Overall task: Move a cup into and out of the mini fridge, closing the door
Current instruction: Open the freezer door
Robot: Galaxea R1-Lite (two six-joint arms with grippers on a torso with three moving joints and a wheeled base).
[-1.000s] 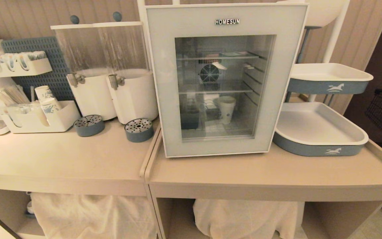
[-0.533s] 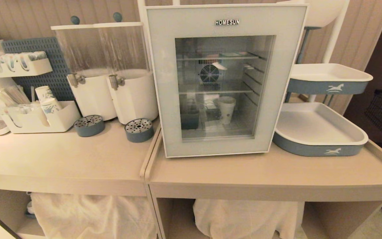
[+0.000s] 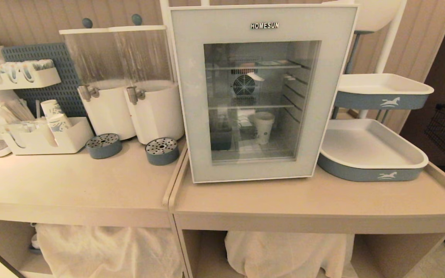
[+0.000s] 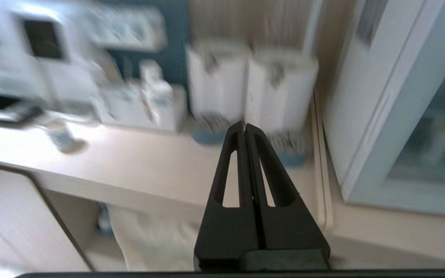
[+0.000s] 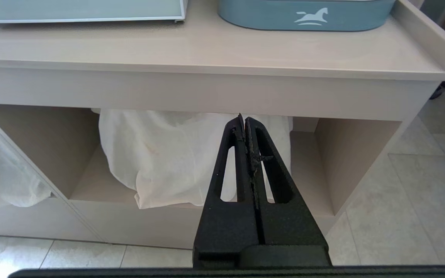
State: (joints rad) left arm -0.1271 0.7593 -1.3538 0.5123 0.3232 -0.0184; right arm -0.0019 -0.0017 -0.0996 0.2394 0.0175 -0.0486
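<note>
The door's grooved edge [image 4: 381,115] is free on the dispensers' side, so my left gripper should keep swinging toward the fridge door [image 3: 187,111] and will next need to open, until its fingers face the door's groove.
The mini fridge [image 4: 357,96] stands on the right table, and its grey-blue glass door [image 3: 191,96] with the HOMESUN lettering is closed. Behind the glass a white paper cup [image 3: 264,127] stands upright on the fridge floor. A small blue-patterned cup [image 4: 62,137], blurred, stands alone on the left counter. Neither arm shows in the head view. My left gripper [image 4: 244,125] is shut and empty, in front of the left counter and pointing toward the dispensers, left of the fridge. My right gripper [image 5: 244,117] is shut and empty, low before the right table's open shelf.
Two drink dispensers [image 3: 129,96] with round drip trays [image 3: 162,151] stand left of the fridge. An organizer [image 3: 72,141] holds stacked cups. Blue-and-white trays [image 3: 369,154] sit on a stand at the right. A raised seam [image 3: 174,181] divides the tables. White cloth [image 3: 284,251] fills the shelves below.
</note>
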